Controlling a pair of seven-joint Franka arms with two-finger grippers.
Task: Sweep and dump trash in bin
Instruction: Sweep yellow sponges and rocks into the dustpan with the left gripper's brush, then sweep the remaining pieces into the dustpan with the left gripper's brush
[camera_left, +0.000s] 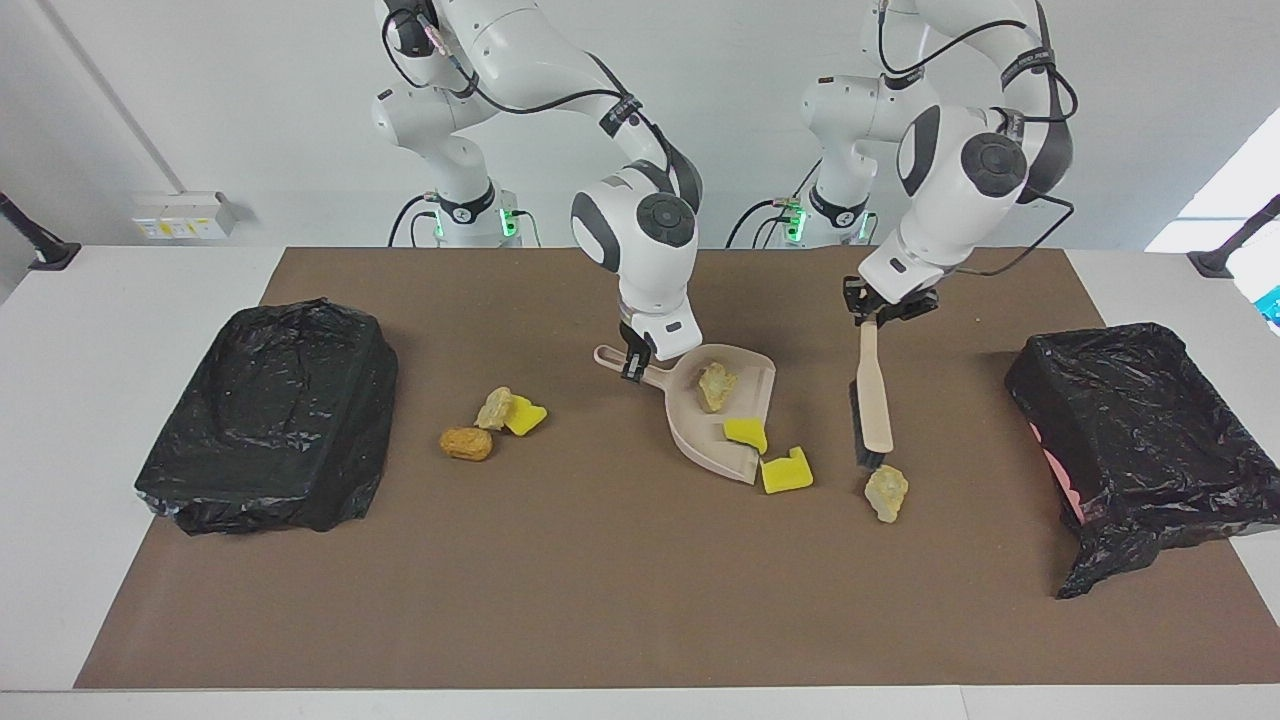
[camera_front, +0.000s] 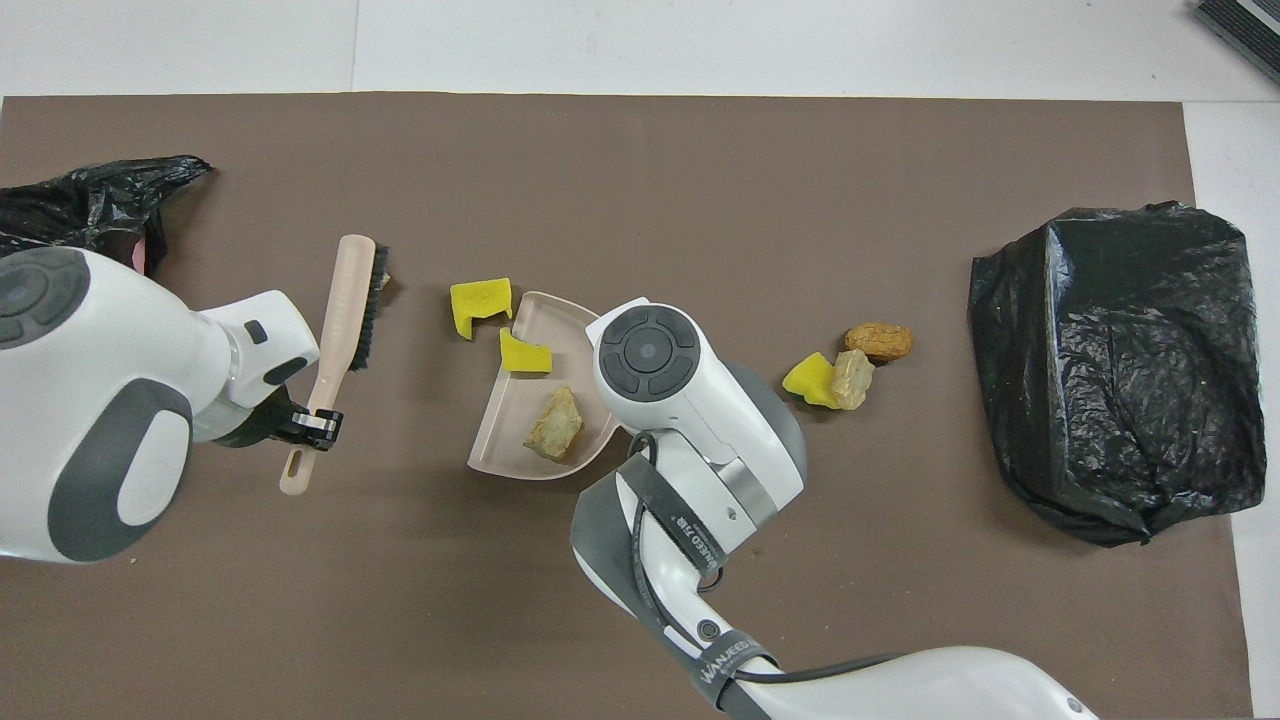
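The lone pale lump (camera_left: 887, 493) and a yellow piece are outside the dustpan's opening, so next my left gripper moves the brush behind the lump and sweeps both in.
My right gripper (camera_left: 632, 366) is shut on the handle of the beige dustpan (camera_left: 752, 392), which rests on the mat. In the pan lie a pale lump of trash (camera_left: 716, 385) and a yellow foam piece (camera_left: 745, 432). Another yellow piece (camera_left: 786, 470) sits just outside the pan's mouth. My left gripper (camera_left: 882, 312) is shut on the beige brush (camera_left: 874, 400). The brush's bristle end hangs right beside a lone pale lump (camera_left: 886, 492). From overhead the brush (camera_front: 346, 305) covers that lump. The wrist hides my right gripper there.
A brown nugget (camera_left: 466, 443), a pale lump (camera_left: 494, 407) and a yellow piece (camera_left: 526, 416) cluster toward the right arm's end. An open black-bagged bin (camera_left: 1140, 420) stands at the left arm's end. A black-bagged box (camera_left: 270, 415) stands at the right arm's end.
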